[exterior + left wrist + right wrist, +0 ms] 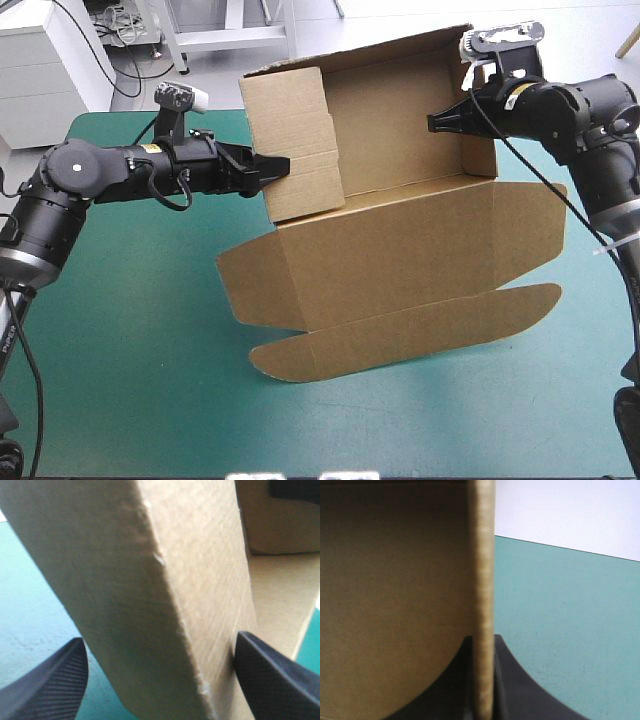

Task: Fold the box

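Note:
The box's side at my left gripper point(297, 150) is doubled over into a thick edge point(246, 105), so I expect this side to stay upright when I lower the box.
The brown box point(400, 240) is held up between my grippers above the teal-green table, its open inside tilted toward the high camera and its lid hanging down. My left gripper point(274, 166) is at the box's thick folded left wall point(295, 140). In the left wrist view that wall point(150, 580) fills the gap between the fingers of the left gripper point(160, 640), which stand wide apart. My right gripper point(446, 120) holds the right wall point(480, 150) with one finger on each side. The right wrist view shows the board's edge point(482, 580) pinched in the right gripper point(483, 642).
Bare teal-green cover point(120, 350) lies to the left and in front of the box. The lid's rounded tuck flap point(400, 335) hangs at the bottom. The table's far edge point(570, 547) runs just beyond the right wall.

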Action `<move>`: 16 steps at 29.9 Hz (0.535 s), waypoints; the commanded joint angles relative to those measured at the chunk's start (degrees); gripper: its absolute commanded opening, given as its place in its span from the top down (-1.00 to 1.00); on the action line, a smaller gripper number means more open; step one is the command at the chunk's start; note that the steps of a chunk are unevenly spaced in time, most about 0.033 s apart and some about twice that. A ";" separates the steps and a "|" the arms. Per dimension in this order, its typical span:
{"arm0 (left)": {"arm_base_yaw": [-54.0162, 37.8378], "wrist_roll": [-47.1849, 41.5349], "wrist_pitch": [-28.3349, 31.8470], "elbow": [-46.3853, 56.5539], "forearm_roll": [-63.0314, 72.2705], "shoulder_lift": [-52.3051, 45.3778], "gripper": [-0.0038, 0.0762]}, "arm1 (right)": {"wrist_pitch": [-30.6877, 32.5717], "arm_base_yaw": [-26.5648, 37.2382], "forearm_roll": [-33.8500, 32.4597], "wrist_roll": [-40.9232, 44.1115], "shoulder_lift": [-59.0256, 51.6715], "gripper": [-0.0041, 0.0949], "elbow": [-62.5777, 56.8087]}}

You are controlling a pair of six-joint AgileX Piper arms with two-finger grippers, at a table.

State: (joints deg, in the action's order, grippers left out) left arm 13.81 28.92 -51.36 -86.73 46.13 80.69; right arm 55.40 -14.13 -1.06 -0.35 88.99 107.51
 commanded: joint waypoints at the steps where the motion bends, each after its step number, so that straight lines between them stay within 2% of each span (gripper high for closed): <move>1: 5.00 -13.07 4.39 -7.29 -14.91 -1.20 -0.51 | -6.89 -0.38 1.06 3.02 -2.38 0.95 1.59; 4: 8.81 -21.57 4.48 -11.76 -26.03 0.76 -0.51 | -8.51 -1.74 -1.59 5.19 -2.38 0.94 1.59; 8: 12.57 -28.02 4.37 -16.74 -35.48 4.15 -0.50 | -9.71 -3.98 -5.09 8.86 -2.38 0.95 1.59; 11: 13.85 -32.55 4.49 -19.29 -39.84 5.94 -0.45 | -9.94 -4.23 -5.37 9.26 -2.38 0.95 1.59; 16: 14.24 -35.00 4.09 -20.12 -40.83 6.45 -0.38 | -9.94 -4.23 -6.56 9.97 -2.38 0.95 1.59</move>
State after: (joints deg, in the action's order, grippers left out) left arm 27.66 -3.71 -50.43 -104.68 5.44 89.39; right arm 50.90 -18.15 -7.06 8.50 88.99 107.51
